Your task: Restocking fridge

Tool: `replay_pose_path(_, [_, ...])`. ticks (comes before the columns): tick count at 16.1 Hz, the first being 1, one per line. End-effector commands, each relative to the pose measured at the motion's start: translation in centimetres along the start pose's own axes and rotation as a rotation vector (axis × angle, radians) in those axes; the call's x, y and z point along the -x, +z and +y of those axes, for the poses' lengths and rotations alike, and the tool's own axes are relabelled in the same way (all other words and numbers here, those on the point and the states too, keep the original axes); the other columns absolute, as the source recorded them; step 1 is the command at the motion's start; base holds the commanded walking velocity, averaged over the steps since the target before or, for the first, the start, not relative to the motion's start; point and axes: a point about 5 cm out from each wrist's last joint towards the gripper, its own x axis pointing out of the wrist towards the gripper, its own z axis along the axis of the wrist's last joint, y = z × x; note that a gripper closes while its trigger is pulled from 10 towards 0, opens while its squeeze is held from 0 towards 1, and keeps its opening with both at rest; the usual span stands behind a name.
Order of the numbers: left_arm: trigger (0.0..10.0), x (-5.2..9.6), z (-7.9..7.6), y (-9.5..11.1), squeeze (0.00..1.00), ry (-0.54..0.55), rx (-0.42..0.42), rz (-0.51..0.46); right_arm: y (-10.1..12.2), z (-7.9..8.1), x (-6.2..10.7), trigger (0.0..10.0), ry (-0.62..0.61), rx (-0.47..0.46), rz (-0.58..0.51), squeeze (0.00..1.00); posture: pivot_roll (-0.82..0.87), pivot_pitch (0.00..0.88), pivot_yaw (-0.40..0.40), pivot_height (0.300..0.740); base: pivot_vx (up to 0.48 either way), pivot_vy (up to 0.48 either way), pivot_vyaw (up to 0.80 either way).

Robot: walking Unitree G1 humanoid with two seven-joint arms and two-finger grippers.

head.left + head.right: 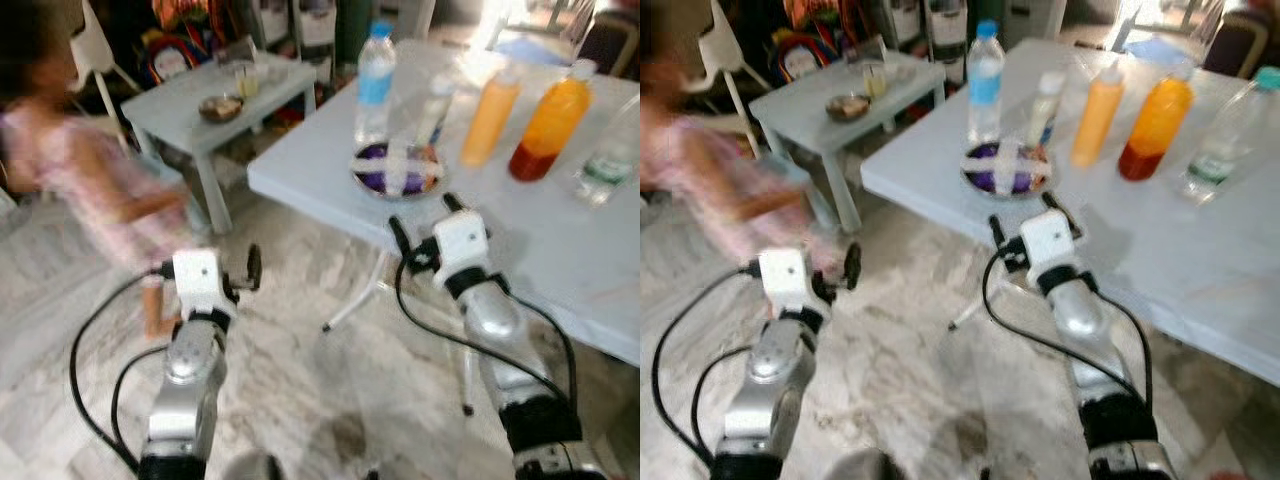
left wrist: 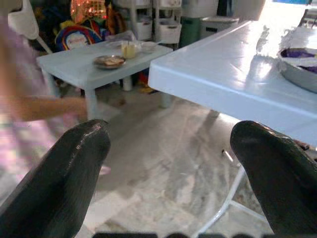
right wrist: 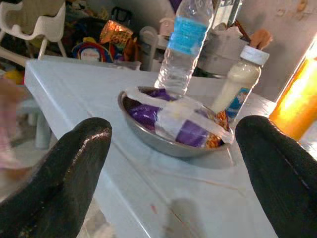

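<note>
White strips run across the packets to the metal bowl's rim. They will keep the packets in the metal bowl as it tilts when I carry it.
A light blue table carries a water bottle with a blue label, a small white bottle, an orange bottle, an orange-and-red juice bottle and a clear bottle. A metal bowl of purple and white packets sits near the table's front edge. My right gripper is open, level with that edge, just short of the metal bowl. My left gripper is open over the floor, left of the table, with nothing between its fingers.
A person in pink moves, blurred, at the left, close to my left arm. Behind stands a small low table with a dish and a cup. A white chair and clutter lie further back. The floor is marble.
</note>
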Motion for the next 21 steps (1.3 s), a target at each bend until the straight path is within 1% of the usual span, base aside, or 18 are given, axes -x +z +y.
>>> replay_pose_path(1, [10.0, 0.2, 0.7, -0.1, 0.00, 0.026, 0.004, 0.012, 0.8, 0.7, -0.4, 10.0, 0.022, -0.003, -0.037, 0.00, -0.06, 0.070, 0.059, 0.740, 0.270, -0.247, 0.00])
replay_pose_path(4, [10.0, 0.1, 0.8, 0.0, 0.00, 0.047, 0.005, 0.000, 0.9, 0.9, -0.4, 10.0, 0.024, -0.008, -0.041, 0.00, -0.06, 0.068, 0.058, 0.740, 0.000, 0.000, 0.00])
replay_pose_path(7, [10.0, 0.4, 1.5, 0.1, 0.00, 0.058, -0.008, -0.007, 1.1, 1.0, -0.1, 10.0, 0.016, -0.019, -0.057, 0.00, -0.06, 0.065, 0.062, 0.740, 0.000, 0.000, 0.00])
replay_pose_path(8, [10.0, 1.1, 2.4, 0.0, 0.00, 0.080, -0.019, -0.017, 1.2, 1.0, 0.4, 10.0, -0.018, -0.046, -0.060, 0.00, -0.07, 0.055, 0.061, 0.740, 0.000, 0.000, 0.00])
replay_pose_path(9, [10.0, 1.6, 2.8, -0.2, 0.00, 0.089, -0.031, -0.018, 1.0, 1.0, 0.8, 10.0, -0.040, -0.066, -0.054, 0.00, -0.07, 0.046, 0.064, 0.740, 0.000, 0.000, 0.00])
replay_pose_path(11, [10.0, 3.1, 4.3, -0.8, 0.00, 0.123, -0.063, -0.004, 0.7, 1.1, 2.0, 10.0, -0.093, -0.109, -0.037, 0.00, -0.08, 0.034, 0.074, 0.740, 0.000, 0.000, 0.00])
replay_pose_path(12, [10.0, 3.4, 4.5, -0.9, 0.00, 0.127, -0.066, -0.001, 0.7, 1.1, 2.1, 10.0, -0.097, -0.112, -0.035, 0.00, -0.08, 0.034, 0.074, 0.740, 0.000, 0.000, 0.00])
replay_pose_path(13, [10.0, 4.0, 5.0, -1.2, 0.00, 0.134, -0.071, 0.013, 0.5, 1.3, 2.7, 10.0, -0.094, -0.111, -0.025, 0.00, -0.08, 0.034, 0.078, 0.740, 0.000, 0.000, 0.00])
replay_pose_path(14, [10.0, 4.1, 5.0, -1.2, 0.00, 0.129, -0.071, 0.014, 0.4, 1.3, 2.8, 10.0, -0.083, -0.106, -0.024, 0.00, -0.08, 0.035, 0.078, 0.740, 0.251, 0.000, 0.00])
replay_pose_path(16, [10.0, 3.8, 4.7, -1.0, 0.00, 0.106, -0.070, 0.004, 0.8, 1.3, 2.6, 10.0, -0.065, -0.081, -0.041, 0.00, -0.08, 0.034, 0.072, 0.740, 0.274, 0.000, 0.00])
replay_pose_path(19, [10.0, 3.2, 4.1, -0.5, 0.00, 0.097, -0.056, -0.022, 1.2, 1.0, 2.1, 10.0, -0.063, -0.078, -0.043, 0.00, -0.08, 0.028, 0.065, 0.740, 0.326, 0.000, 0.60])
replay_pose_path(21, [10.0, 3.1, 4.1, -0.5, 0.00, 0.092, -0.054, -0.025, 1.2, 0.9, 2.0, 10.0, -0.064, -0.075, -0.040, 0.00, -0.08, 0.028, 0.063, 0.740, 0.339, 0.000, 0.00])
